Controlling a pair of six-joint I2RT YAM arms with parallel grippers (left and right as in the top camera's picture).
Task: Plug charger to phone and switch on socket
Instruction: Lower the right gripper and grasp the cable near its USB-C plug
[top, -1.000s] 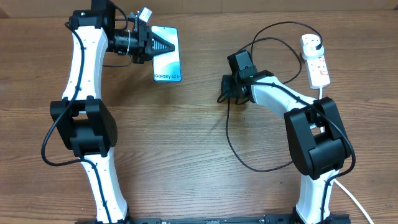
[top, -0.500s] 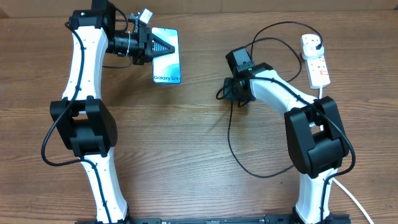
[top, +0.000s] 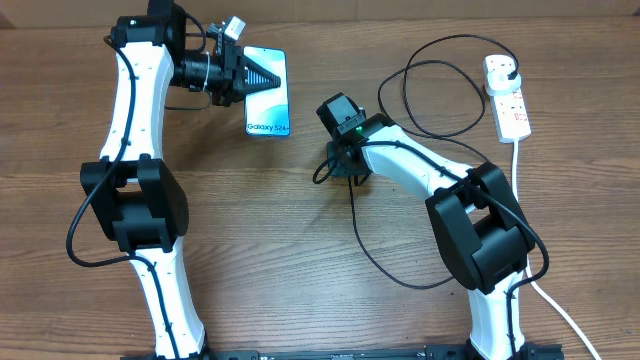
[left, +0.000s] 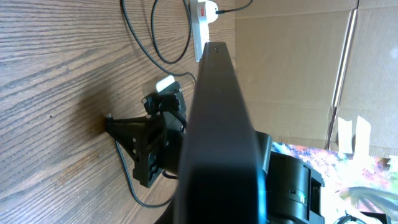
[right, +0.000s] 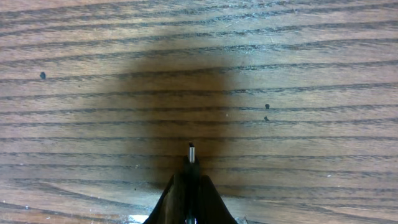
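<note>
My right gripper has the charger's connector (right: 191, 151) pointing down at the wooden table, so my right gripper should tilt level and point the connector at the phone's lower edge (top: 268, 134).
The phone (top: 270, 105) is held off the table in my left gripper at the back left, its light screen showing "Galaxy S24+". My left gripper (top: 272, 77) is shut, its pointed tips over the phone's upper half; in the left wrist view the dark phone, seen edge-on, fills the middle. My right gripper (top: 333, 168) is to the right of the phone, apart from it, shut on the charger (top: 365, 240) near its connector. That metal tip (right: 191, 152) sticks out beyond my right gripper (right: 189, 179). The black cable loops back to its plug in the socket (top: 508, 98) at the back right.
The charger's cable lies in wide loops on the wooden table (top: 300, 260) between the right arm and the socket. A thick white cord (top: 518, 150) runs from the socket toward the front right. Cardboard sheets (left: 298, 68) stand beyond the table's edge.
My right gripper has finished shutting on the charger's connector and has moved left toward the phone, dragging the cable. The left gripper and the phone have stayed put.
</note>
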